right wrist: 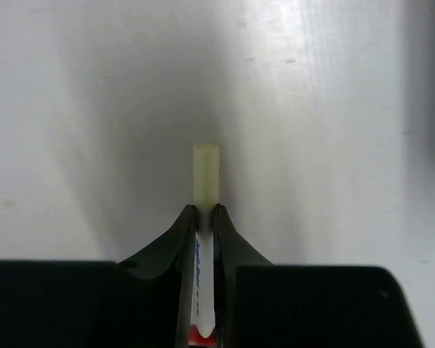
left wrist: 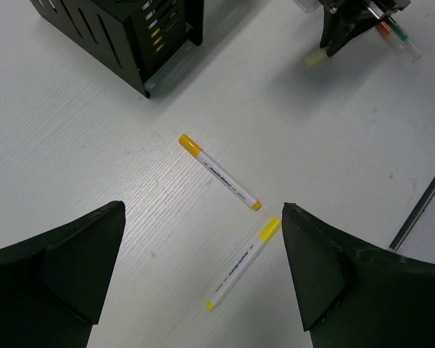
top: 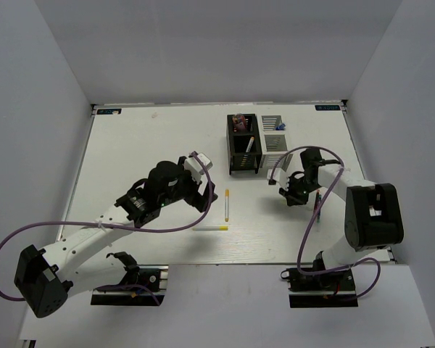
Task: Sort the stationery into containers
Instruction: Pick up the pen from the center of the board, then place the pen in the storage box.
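Note:
My right gripper keeps bringing its matching white pen to the black container's near compartment (top: 241, 147) and lets go inside, because there is room beside the white pen (top: 250, 144) there.
My right gripper (right wrist: 205, 210) is shut on a thin white pen with a pale yellow end (right wrist: 206, 176), low over the table, in front of the white container (top: 273, 143). From the left wrist view the same gripper (left wrist: 346, 32) shows with the pen's yellow tip (left wrist: 315, 58) sticking out. Two white pens with yellow ends lie loose mid-table, one (left wrist: 219, 172) beyond the other (left wrist: 244, 264). My left gripper (left wrist: 203, 217) hangs open above them, holding nothing. The black container (top: 243, 145) stands beside the white one.
Thin red and green pens (left wrist: 395, 32) lie just past the right gripper, seen from above as a dark sliver (top: 318, 206). A pink item (top: 239, 121) sits in the black container, a blue-capped one (top: 280, 125) in the white. Purple cables loop off both arms.

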`<act>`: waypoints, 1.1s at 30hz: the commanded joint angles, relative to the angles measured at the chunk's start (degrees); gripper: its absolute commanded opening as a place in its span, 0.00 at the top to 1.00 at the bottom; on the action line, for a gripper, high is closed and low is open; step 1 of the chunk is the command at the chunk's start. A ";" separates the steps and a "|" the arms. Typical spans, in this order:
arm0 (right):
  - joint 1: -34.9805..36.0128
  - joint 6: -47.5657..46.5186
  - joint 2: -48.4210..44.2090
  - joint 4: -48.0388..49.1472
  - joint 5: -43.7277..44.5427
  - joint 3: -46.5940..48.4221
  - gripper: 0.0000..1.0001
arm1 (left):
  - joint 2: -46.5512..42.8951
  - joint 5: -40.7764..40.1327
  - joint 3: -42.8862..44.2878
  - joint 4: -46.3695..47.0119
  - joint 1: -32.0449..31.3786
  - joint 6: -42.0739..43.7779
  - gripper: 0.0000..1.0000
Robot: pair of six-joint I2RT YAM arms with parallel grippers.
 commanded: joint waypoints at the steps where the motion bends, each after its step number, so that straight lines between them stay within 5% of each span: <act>1: 0.47 -3.52 -3.23 -11.10 -5.27 -1.03 0.94 | -1.41 3.88 -0.63 1.34 0.31 0.58 0.02; 7: 0.47 -4.49 -12.03 -19.81 -17.32 8.37 0.99 | 2.01 6.79 0.15 0.39 0.31 0.58 0.02; 15: 0.91 5.95 -12.13 -13.06 -30.50 22.52 1.00 | 11.68 0.20 4.55 -7.96 -0.22 -0.47 0.01; 25: 3.02 28.81 -0.35 12.51 -45.34 35.98 1.00 | 13.10 -2.88 5.70 -10.34 -0.75 -0.47 0.01; 26: 3.63 36.39 0.96 21.40 -47.11 35.81 1.00 | 13.09 -3.75 5.17 -10.86 -0.75 -0.47 0.01; 33: 6.62 52.98 12.48 44.64 -52.57 39.93 1.00 | 13.00 -4.29 4.64 -10.87 -0.75 -0.47 0.01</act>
